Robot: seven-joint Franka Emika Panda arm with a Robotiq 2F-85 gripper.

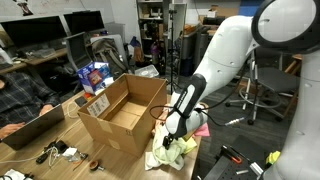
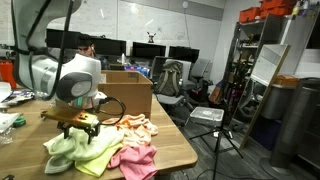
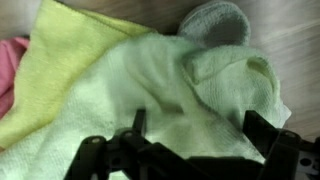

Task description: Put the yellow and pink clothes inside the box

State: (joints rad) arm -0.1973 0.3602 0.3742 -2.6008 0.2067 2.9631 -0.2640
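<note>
The pale green fold lies over the yellow cloth and runs between the gripper's open fingers, so the robot should go on moving its gripper down before it closes on that fold.
A heap of small cloths lies on the wooden table beside the box, a big open brown carton. The yellow cloth sits in the heap, with a paler green fold overlapping it. The pink cloth lies next to it at the table edge. My gripper hangs open just above the heap. Its fingers straddle the pale green fold and hold nothing.
A peach cloth lies behind the pink one, and a grey cloth lies past the green fold. A small blue carton stands beyond the box. A person with a laptop sits at the table. A tripod stands on the floor.
</note>
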